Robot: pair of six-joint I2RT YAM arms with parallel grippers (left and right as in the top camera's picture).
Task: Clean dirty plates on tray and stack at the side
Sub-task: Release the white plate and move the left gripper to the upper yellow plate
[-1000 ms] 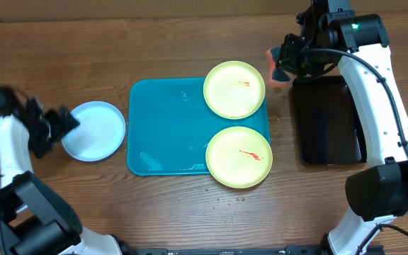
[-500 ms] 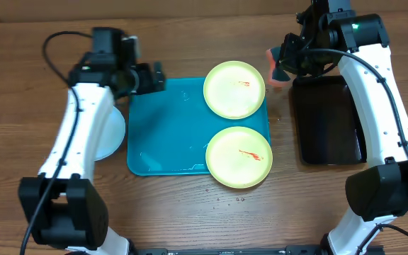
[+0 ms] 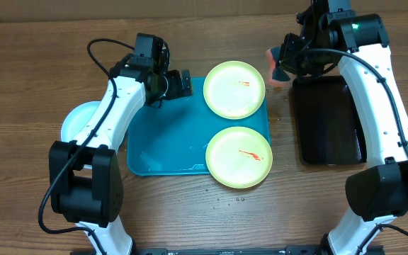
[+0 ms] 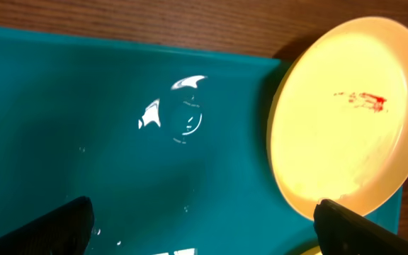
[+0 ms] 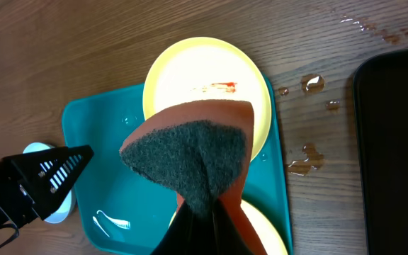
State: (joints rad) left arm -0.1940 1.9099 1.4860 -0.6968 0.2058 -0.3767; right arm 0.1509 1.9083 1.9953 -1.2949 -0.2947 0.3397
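Observation:
The tray's bottom is clear next to the far plate's rim, so the robot's left gripper should keep going toward that rim and close there once its fingers are on both sides of it.
The turquoise tray lies mid-table. Two pale yellow-green plates with red smears sit on its right side: the far one and the near one. The light blue plate lies on the table left of the tray, partly hidden by my left arm. My left gripper is open and empty over the tray's far edge, just left of the far plate. My right gripper is shut on an orange sponge with a dark green scouring face, held above the table right of the far plate.
A glossy black tray lies to the right of the turquoise tray. Water drops sit on the wood between the two trays. Wet streaks show on the turquoise tray floor.
My left arm has swung from beside the light blue plate at the far left to over the tray's far edge, next to the far yellow-green plate. The right arm and sponge have not moved.

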